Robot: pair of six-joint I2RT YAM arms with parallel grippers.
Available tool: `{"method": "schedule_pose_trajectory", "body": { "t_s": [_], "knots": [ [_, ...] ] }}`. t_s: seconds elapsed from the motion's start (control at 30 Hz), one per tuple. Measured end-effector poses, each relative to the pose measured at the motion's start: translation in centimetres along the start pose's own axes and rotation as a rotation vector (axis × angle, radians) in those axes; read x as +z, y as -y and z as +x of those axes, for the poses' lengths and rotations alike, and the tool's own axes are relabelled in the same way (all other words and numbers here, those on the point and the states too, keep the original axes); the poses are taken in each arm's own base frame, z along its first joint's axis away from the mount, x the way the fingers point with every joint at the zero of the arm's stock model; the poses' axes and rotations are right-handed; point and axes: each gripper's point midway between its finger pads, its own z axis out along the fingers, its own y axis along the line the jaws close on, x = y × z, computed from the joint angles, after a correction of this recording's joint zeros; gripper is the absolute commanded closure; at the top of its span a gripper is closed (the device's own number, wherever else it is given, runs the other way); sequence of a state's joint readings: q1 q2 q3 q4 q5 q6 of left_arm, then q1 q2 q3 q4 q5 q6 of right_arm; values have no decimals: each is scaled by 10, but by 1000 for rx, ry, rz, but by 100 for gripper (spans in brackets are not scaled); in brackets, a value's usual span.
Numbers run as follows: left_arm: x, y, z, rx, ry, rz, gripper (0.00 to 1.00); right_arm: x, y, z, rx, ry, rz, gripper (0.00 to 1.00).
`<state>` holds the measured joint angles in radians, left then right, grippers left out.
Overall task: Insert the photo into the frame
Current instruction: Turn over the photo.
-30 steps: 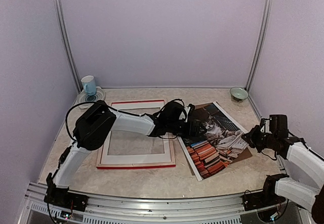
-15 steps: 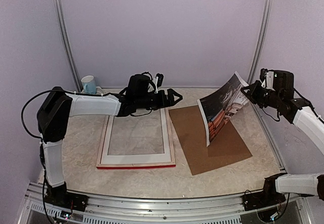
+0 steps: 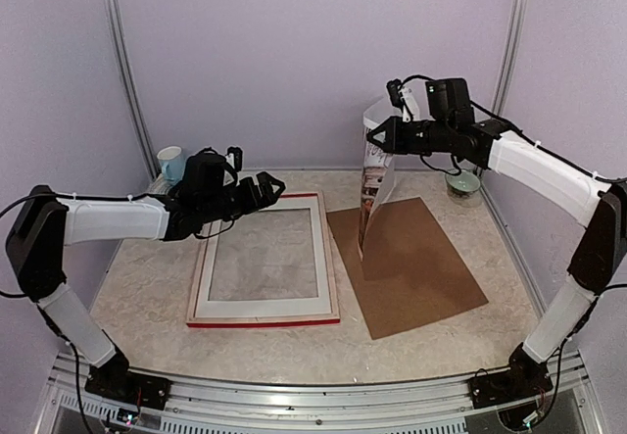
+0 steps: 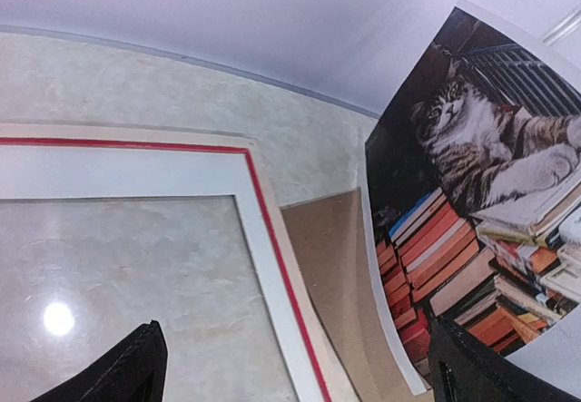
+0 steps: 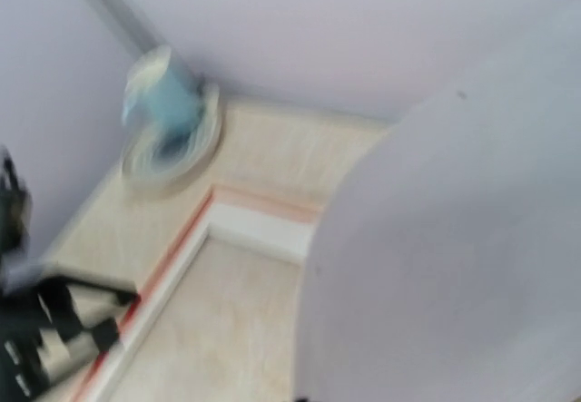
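I should keep turning the photo over with my right gripper until its white back faces up above the mat point(image 3: 263, 307), because the photo's cat side point(image 4: 472, 134) faces the frame.
The photo point(image 3: 371, 191) of a tabby cat among red books hangs curled from my right gripper point(image 3: 378, 141), which is shut on its upper edge, high above the gap between frame and backing board. In the left wrist view the photo point(image 4: 490, 193) shows at the right. In the blurred right wrist view its white back point(image 5: 454, 257) hides my fingers. The frame point(image 3: 260, 322) lies flat left of centre, red-edged, with a white mat point(image 3: 257, 307) inside; it also shows in the left wrist view point(image 4: 272, 230). My left gripper point(image 3: 266, 190) hovers open and empty over the frame's far edge.
A plain brown backing board point(image 3: 421, 267) lies flat right of the frame. A blue mug on a saucer point(image 3: 171, 166) stands at the back left corner, and a green bowl point(image 3: 461, 181) at the back right. Walls close in on three sides.
My right gripper has carried the photo up off the backing board and leftward towards the frame. My left arm has drawn back to the left, from the photo to the frame's far edge.
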<state>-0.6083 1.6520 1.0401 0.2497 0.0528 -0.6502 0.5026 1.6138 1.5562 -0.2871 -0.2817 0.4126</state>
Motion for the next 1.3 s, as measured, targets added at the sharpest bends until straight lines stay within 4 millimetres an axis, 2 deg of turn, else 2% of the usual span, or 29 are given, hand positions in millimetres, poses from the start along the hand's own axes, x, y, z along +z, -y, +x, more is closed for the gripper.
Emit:
{"method": "schedule_pose_trajectory", "body": {
  "t_s": [0.1, 0.2, 0.27, 0.33, 0.43, 0.53, 0.63, 0.73, 0.83, 1.03, 1.3],
  "knots": [
    [-25, -32, -4, -40, 47, -93, 1, 38, -21, 34, -70, -110, -51, 100],
    [-46, -49, -11, -68, 98, -147, 1, 67, -44, 66, -140, -207, -107, 100],
    [-62, -55, -15, -84, 136, -173, 1, 79, -60, 80, -181, -245, -145, 99],
    [-72, -59, -20, -94, 164, -192, 1, 84, -73, 85, -207, -261, -175, 99],
    [-85, -62, -27, -107, 202, -213, 1, 88, -100, 88, -254, -265, -225, 98],
    [-93, -71, -27, -119, 220, -244, 1, 86, -118, 92, -286, -265, -256, 98],
    [-99, -88, -16, -137, 216, -295, 1, 86, -137, 107, -306, -287, -287, 98],
    [-109, -105, 0, -155, 209, -345, 1, 88, -152, 130, -318, -325, -308, 98],
    [-122, -114, 8, -164, 219, -372, 1, 93, -156, 155, -321, -368, -310, 97],
    [-135, -112, -2, -179, 268, -375, 1, 101, -159, 205, -333, -463, -306, 96],
    [-137, -117, 3, -197, 267, -392, 1, 96, -172, 230, -358, -504, -326, 90]
  ]
}}
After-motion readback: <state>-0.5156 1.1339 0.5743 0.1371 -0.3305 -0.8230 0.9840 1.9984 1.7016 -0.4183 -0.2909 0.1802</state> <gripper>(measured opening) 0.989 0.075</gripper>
